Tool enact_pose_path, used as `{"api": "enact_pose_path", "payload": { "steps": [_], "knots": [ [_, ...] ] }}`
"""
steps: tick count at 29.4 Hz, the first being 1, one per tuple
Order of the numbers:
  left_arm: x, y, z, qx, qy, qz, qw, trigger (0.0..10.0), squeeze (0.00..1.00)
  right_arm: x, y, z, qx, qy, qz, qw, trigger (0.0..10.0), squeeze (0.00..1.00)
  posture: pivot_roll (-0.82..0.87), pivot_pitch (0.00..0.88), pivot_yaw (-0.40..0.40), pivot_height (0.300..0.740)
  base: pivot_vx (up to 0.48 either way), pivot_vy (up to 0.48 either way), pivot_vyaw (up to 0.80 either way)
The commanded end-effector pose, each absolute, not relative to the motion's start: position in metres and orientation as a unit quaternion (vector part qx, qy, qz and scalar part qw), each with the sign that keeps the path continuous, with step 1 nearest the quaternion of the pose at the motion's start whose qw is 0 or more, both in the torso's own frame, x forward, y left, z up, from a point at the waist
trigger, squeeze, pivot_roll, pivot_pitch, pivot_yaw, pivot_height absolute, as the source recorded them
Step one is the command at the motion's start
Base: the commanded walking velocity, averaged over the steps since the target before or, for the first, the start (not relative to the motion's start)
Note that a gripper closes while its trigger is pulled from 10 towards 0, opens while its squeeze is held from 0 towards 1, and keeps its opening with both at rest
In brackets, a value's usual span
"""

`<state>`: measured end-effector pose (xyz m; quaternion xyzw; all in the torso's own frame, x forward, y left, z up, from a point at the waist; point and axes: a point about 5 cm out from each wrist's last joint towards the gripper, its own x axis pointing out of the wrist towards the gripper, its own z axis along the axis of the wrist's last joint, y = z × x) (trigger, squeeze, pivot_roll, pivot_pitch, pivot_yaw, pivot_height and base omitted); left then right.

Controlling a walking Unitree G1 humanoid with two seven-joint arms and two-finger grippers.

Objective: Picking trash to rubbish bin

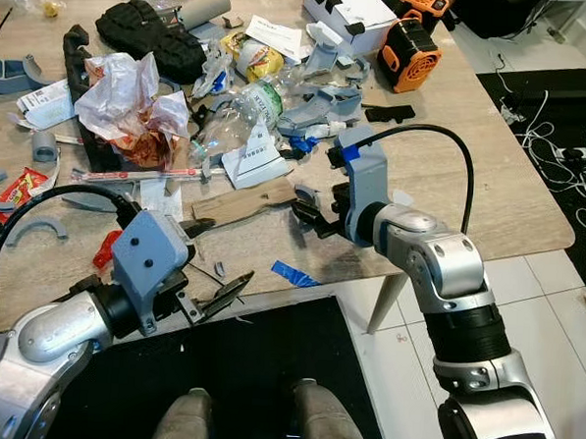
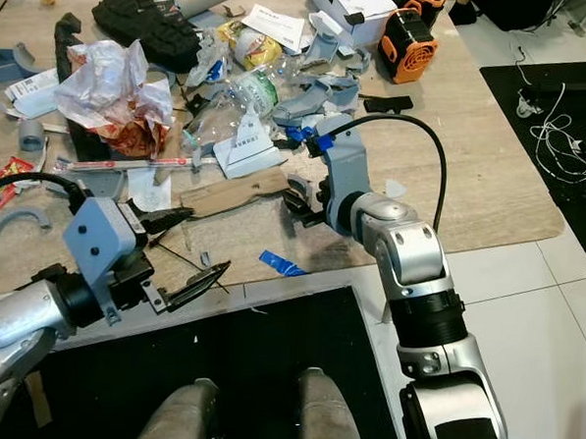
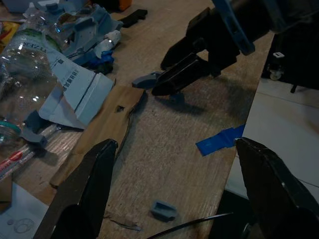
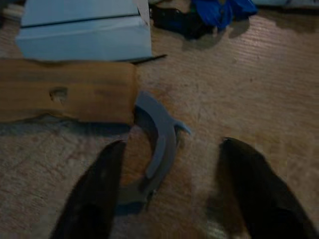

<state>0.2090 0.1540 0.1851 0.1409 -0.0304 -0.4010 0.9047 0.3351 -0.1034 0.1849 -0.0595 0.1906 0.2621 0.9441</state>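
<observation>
My gripper is about to lift the plastic piece, and it will come free alone because only the tip of the curved grey plastic piece (image 4: pixel 167 137) touches the cardboard strip's end (image 4: pixel 133 94).
Trash litters a wooden table (image 1: pixel 471 190). A curved grey plastic piece (image 4: pixel 157 144) lies at the end of a cardboard strip (image 1: pixel 245 205). My right gripper (image 1: pixel 308 215) hovers low over that piece, open, with one finger on each side of it and not touching it (image 4: pixel 172 147). My left gripper (image 1: pixel 207 264) is open over the table's near edge, holding nothing. In the left wrist view a strip of blue tape (image 3: pixel 219 140) and a small grey clip (image 3: pixel 163 210) lie between its spread fingers (image 3: pixel 84 194).
A crumpled plastic bag (image 1: pixel 127 103), a clear bottle (image 1: pixel 240 113), a folded white paper (image 1: pixel 252 158) and a black bag (image 1: pixel 151 30) crowd the far side. An orange device (image 1: pixel 410 54) stands at the back right. A black surface (image 1: pixel 246 374) lies below the table's near edge. Cables (image 1: pixel 562 145) trail on the floor.
</observation>
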Motion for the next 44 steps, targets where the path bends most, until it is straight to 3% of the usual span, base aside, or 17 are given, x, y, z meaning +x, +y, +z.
{"api": "enact_pose_path", "payload": {
  "steps": [1,21,26,29,32,41,42,43,44],
  "knots": [
    [0.206,0.149,0.182,0.127,-0.027,-0.407,0.904,10.0,0.0,0.328,-0.108,0.163,-0.059,0.246,0.259,0.932,0.0,0.0,-0.02,0.235,-0.102,0.74,0.0,0.0,0.0],
    [0.211,0.144,0.182,0.118,-0.037,-0.403,0.907,10.0,0.0,0.328,-0.103,0.172,-0.04,0.21,0.285,0.934,0.0,0.0,-0.03,0.202,-0.103,0.74,0.0,0.0,0.0],
    [0.216,0.143,0.184,0.112,-0.047,-0.398,0.909,10.0,0.0,0.329,-0.104,0.182,0.001,0.188,0.304,0.934,0.0,0.0,-0.03,0.17,-0.104,0.74,0.0,0.0,0.0],
    [0.226,0.143,0.192,0.094,-0.073,-0.387,0.914,10.0,0.0,0.335,-0.12,0.199,0.048,0.158,0.304,0.938,0.0,0.0,-0.04,0.125,-0.105,0.74,0.0,0.0,0.0],
    [0.236,0.14,0.2,0.078,-0.098,-0.38,0.916,10.0,0.0,0.342,-0.132,0.209,0.056,0.13,0.282,0.949,0.0,0.0,-0.05,0.083,-0.103,0.74,0.0,0.0,0.0],
    [0.257,0.145,0.207,0.062,-0.129,-0.364,0.92,10.0,0.0,0.343,-0.134,0.217,0.054,0.083,0.295,0.95,0.0,0.0,-0.05,0.0,-0.088,0.74,0.0,0.0,0.0],
    [0.26,0.148,0.207,0.065,-0.13,-0.359,0.922,10.0,0.0,0.343,-0.134,0.216,0.051,0.08,0.297,0.95,2.7,0.0,-0.05,0.0,-0.085,0.74,0.0,0.0,0.0],
    [0.264,0.153,0.209,0.073,-0.133,-0.353,0.923,10.0,0.0,0.344,-0.136,0.217,0.048,0.076,0.296,0.951,10.0,0.0,-0.05,0.0,-0.085,0.74,0.0,0.0,0.0],
    [0.264,0.153,0.209,0.073,-0.133,-0.353,0.923,10.0,0.0,0.344,-0.136,0.217,0.048,0.076,0.296,0.951,10.0,0.0,-0.05,0.0,-0.085,0.74,0.0,0.0,0.0]
  ]
}}
